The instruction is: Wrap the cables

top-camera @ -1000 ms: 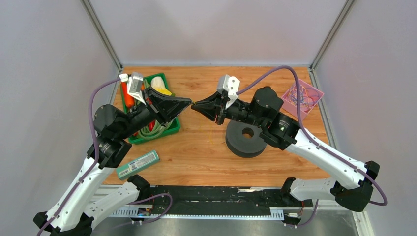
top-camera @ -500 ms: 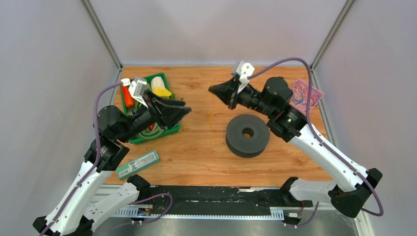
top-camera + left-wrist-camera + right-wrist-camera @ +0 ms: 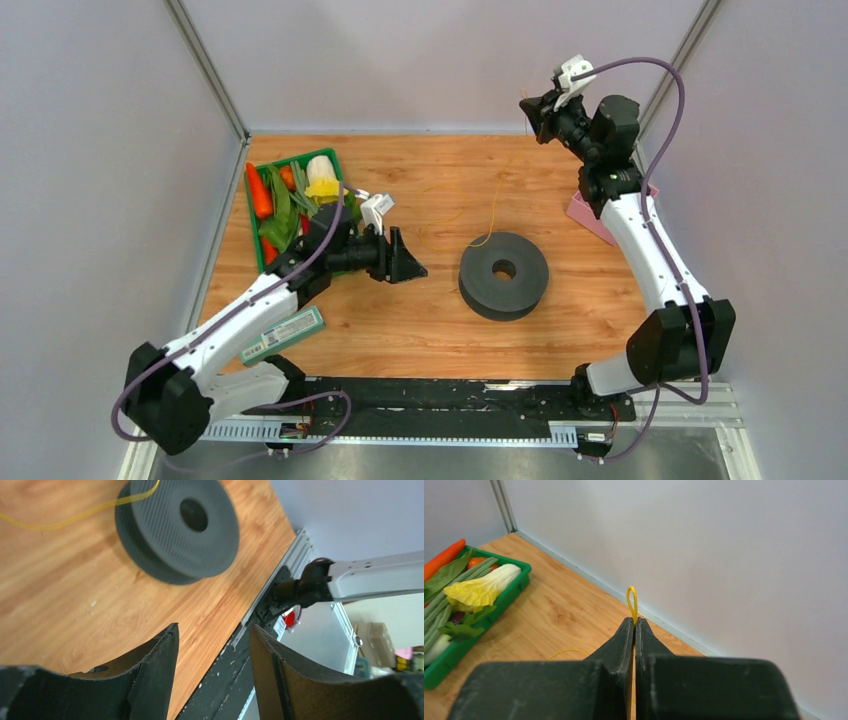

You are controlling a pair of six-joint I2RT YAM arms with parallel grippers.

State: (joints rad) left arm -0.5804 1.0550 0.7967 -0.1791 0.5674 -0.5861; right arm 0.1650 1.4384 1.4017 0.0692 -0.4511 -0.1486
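Observation:
The black spool is lying flat on its side, so my left gripper should stand it on its rims before my right gripper brings the yellow cable down.
A loose thin yellow cable runs from the table past the black spool up to my right gripper. That gripper is raised high near the back wall. In the right wrist view the right gripper is shut on the cable, and a small yellow loop sticks out past its tips. My left gripper hovers low, left of the spool, apart from it. In the left wrist view it stands open and empty, with the spool and a cable strand ahead.
A green tray of toy vegetables sits at the back left, also seen in the right wrist view. A pale green box lies near the front left edge. A pink tray shows behind the right arm.
My left gripper opened, let go of the yellow cable and dropped low toward the table's middle. My right arm rose up and back to the right, pulling the cable with it.

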